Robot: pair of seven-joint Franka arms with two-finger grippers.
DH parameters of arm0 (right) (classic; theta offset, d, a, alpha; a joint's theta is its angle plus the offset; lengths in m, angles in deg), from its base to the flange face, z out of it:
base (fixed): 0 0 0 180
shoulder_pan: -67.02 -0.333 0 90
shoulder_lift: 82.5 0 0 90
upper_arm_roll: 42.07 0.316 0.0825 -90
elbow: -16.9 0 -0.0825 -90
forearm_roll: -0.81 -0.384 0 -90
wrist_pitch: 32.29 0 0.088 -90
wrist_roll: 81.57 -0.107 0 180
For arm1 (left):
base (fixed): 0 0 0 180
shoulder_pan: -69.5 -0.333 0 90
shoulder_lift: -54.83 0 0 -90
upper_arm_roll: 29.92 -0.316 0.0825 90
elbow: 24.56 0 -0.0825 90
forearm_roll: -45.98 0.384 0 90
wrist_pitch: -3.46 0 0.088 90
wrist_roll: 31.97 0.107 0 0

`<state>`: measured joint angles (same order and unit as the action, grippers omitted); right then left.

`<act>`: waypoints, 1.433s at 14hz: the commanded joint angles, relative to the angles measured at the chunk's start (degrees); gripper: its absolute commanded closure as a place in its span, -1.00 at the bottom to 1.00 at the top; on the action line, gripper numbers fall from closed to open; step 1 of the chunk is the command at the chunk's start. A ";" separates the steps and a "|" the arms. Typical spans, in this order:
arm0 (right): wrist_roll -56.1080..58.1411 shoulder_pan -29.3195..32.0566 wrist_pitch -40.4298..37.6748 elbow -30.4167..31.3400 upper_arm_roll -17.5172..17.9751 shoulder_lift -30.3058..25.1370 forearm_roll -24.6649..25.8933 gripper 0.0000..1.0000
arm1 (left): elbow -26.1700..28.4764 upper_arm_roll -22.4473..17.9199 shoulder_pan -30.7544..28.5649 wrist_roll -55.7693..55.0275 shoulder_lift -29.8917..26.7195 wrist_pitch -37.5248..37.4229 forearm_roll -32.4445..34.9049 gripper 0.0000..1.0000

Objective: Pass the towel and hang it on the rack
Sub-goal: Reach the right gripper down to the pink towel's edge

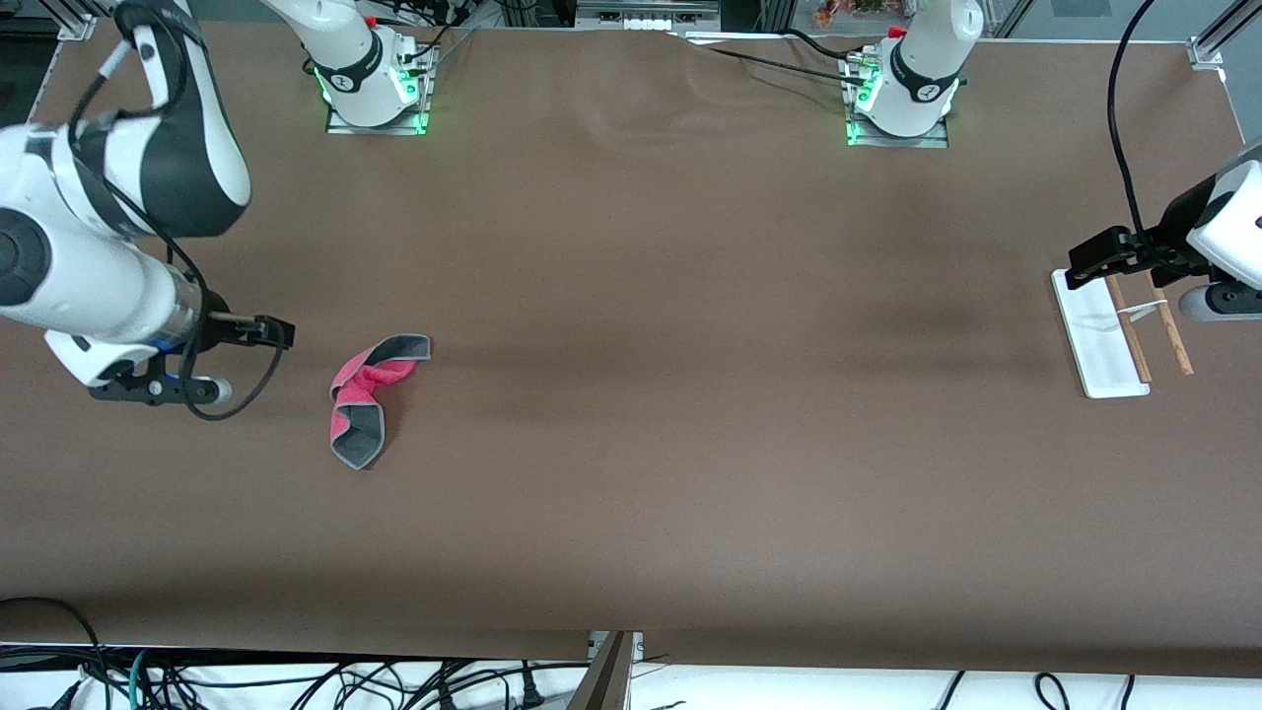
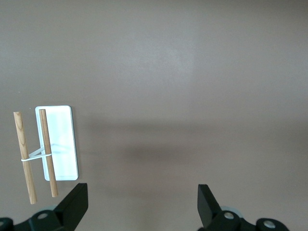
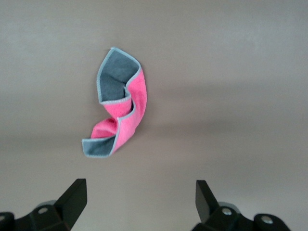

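Note:
My right gripper should go on down toward the pink fold [image 1: 350, 386] before it closes there, because the towel's narrow pink waist [image 1: 364, 384] is facing the gripper's open fingers.
The towel [image 1: 360, 399] lies crumpled on the brown table toward the right arm's end, pink-red side and dark grey side both showing. It also shows in the right wrist view [image 3: 117, 113]. My right gripper [image 1: 240, 335] hangs open and empty over bare table beside the towel; its own view [image 3: 142, 202] shows nothing between the fingers. The rack [image 1: 1099, 345], a white base with two thin wooden rods [image 1: 1129, 330], stands at the left arm's end and shows in the left wrist view [image 2: 62, 139]. My left gripper [image 1: 1221, 301] is open and empty over the table beside the rack [image 2: 143, 204].
The two arm bases [image 1: 375, 89] [image 1: 902, 99] stand along the table's edge farthest from the front camera. A black cable [image 1: 1119, 118] hangs down to the left arm. Loose cables [image 1: 296, 680] lie below the table's nearest edge.

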<state>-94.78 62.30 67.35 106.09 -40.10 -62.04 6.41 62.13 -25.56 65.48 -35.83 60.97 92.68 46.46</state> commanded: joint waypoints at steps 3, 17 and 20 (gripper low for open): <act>-12.87 -1.25 1.87 -1.12 0.14 6.34 -0.76 -1.00 | -1.43 0.12 -0.12 0.61 0.63 -0.80 0.93 -1.00; -17.46 -1.17 4.86 1.52 0.14 14.43 -0.85 -1.00 | -1.43 0.12 -0.12 0.61 0.63 -0.80 0.93 -1.00; -17.38 -0.73 4.95 1.52 0.05 14.52 -0.76 -1.00 | -1.43 0.12 -0.20 0.61 0.63 -0.80 0.93 -1.00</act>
<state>-111.48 60.97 71.55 106.98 -40.14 -47.35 6.30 62.13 -25.56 65.48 -35.83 61.01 92.68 46.46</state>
